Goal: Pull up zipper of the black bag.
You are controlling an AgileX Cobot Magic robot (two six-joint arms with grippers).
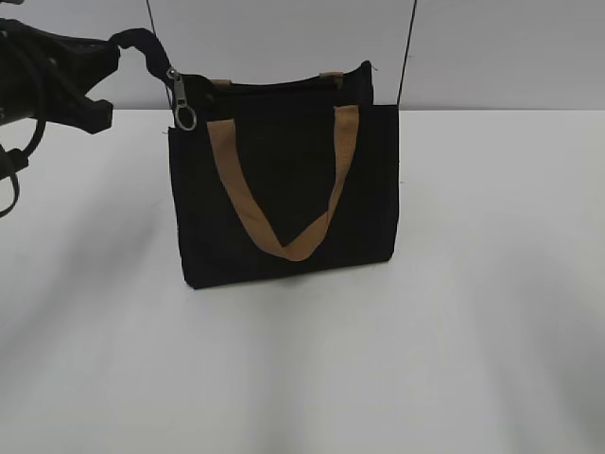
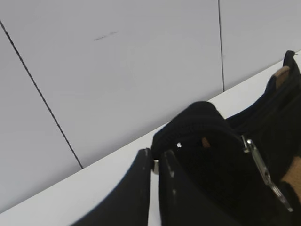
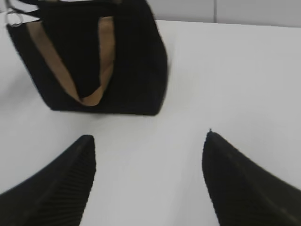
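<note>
The black fabric tab (image 1: pixel 157 57) curves in a slack bend (image 1: pixel 139 37), so the tab will straighten out when I pull the silver zipper pull across.
The black bag (image 1: pixel 284 161) with tan handles (image 1: pixel 241 199) stands upright on the white table. Its metal zipper pull (image 1: pixel 181 102) hangs at the top left corner; it also shows in the left wrist view (image 2: pixel 261 172). My left gripper (image 1: pixel 112 47) is shut on the black fabric tab (image 2: pixel 193 122) at the zipper's left end, its fingertips (image 2: pixel 155 160) pinching the tab's edge. My right gripper (image 3: pixel 149 141) is open and empty above the table, in front of the bag (image 3: pixel 136 70) and apart from it. It is out of the exterior view.
The white table (image 1: pixel 473 331) stretches around the bag. A grey panelled wall (image 1: pixel 284 38) with dark seams stands close behind it.
</note>
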